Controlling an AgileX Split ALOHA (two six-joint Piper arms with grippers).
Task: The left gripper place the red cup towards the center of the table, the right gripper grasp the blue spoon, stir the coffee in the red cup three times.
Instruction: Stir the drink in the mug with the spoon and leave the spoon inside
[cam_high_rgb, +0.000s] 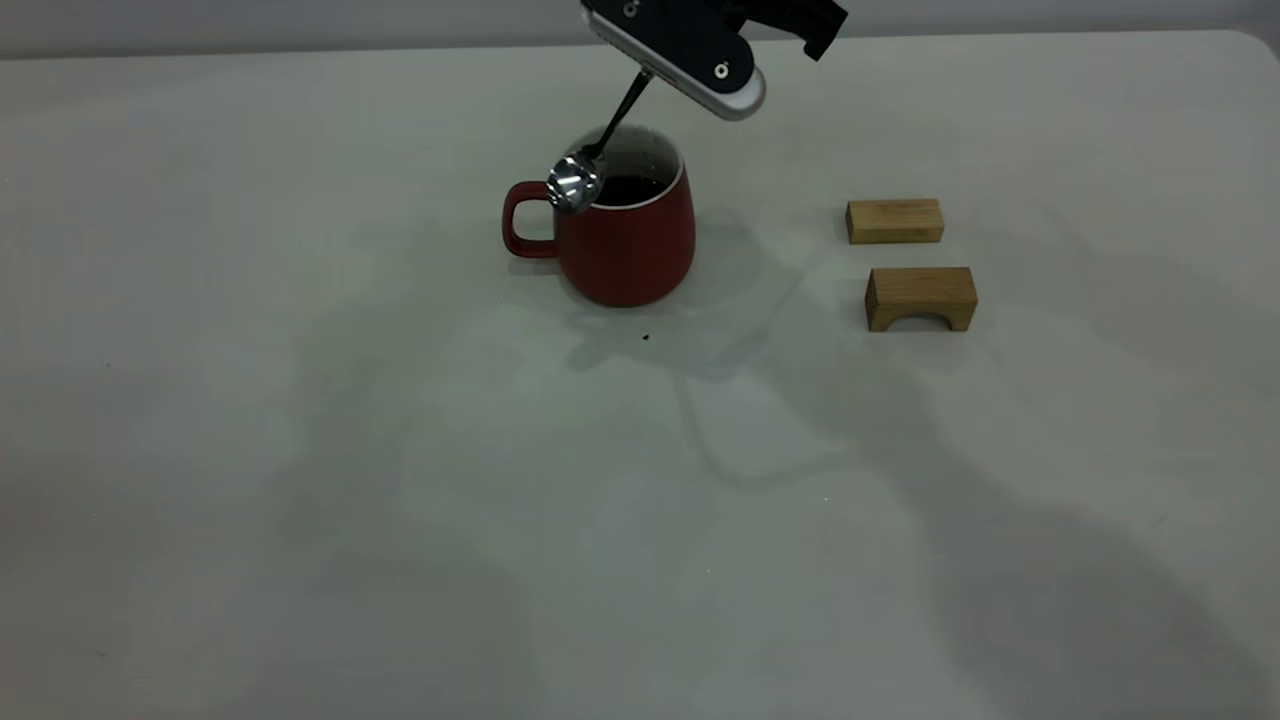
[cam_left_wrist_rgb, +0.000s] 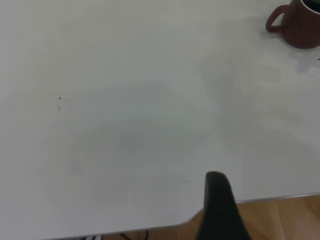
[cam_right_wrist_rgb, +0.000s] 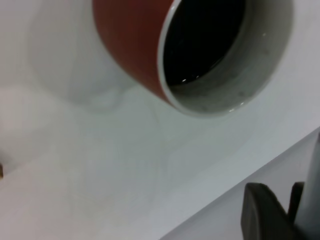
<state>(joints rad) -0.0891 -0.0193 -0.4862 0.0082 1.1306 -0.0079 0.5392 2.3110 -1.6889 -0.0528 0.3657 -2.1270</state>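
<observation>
The blue spoon is tilted with its bowl (cam_high_rgb: 576, 184) at the red cup's rim on the handle side, so the robot's right gripper needs to turn the spoon upright and lower it into the coffee (cam_high_rgb: 631, 190).
The red cup (cam_high_rgb: 620, 235) stands upright near the middle of the table (cam_high_rgb: 300, 480), its handle pointing left, with dark coffee (cam_high_rgb: 630, 188) inside. My right gripper (cam_high_rgb: 700, 45) hangs above and just behind the cup, shut on the silver spoon. The spoon's metal bowl (cam_high_rgb: 573, 183) hovers at the rim on the handle side, outside the liquid. Its handle is visible in the exterior view. In the right wrist view the right gripper (cam_right_wrist_rgb: 292, 202) sits close above the red cup (cam_right_wrist_rgb: 135, 45) and coffee (cam_right_wrist_rgb: 200, 40). My left gripper (cam_left_wrist_rgb: 222, 200) is far from the red cup (cam_left_wrist_rgb: 300, 27), over the table's edge.
Two tan wooden blocks lie right of the cup: a flat one (cam_high_rgb: 894, 220) and an arched one (cam_high_rgb: 920, 298). A tiny dark speck (cam_high_rgb: 645, 337) sits just in front of the cup. Wooden floor (cam_left_wrist_rgb: 285, 220) shows past the table's edge.
</observation>
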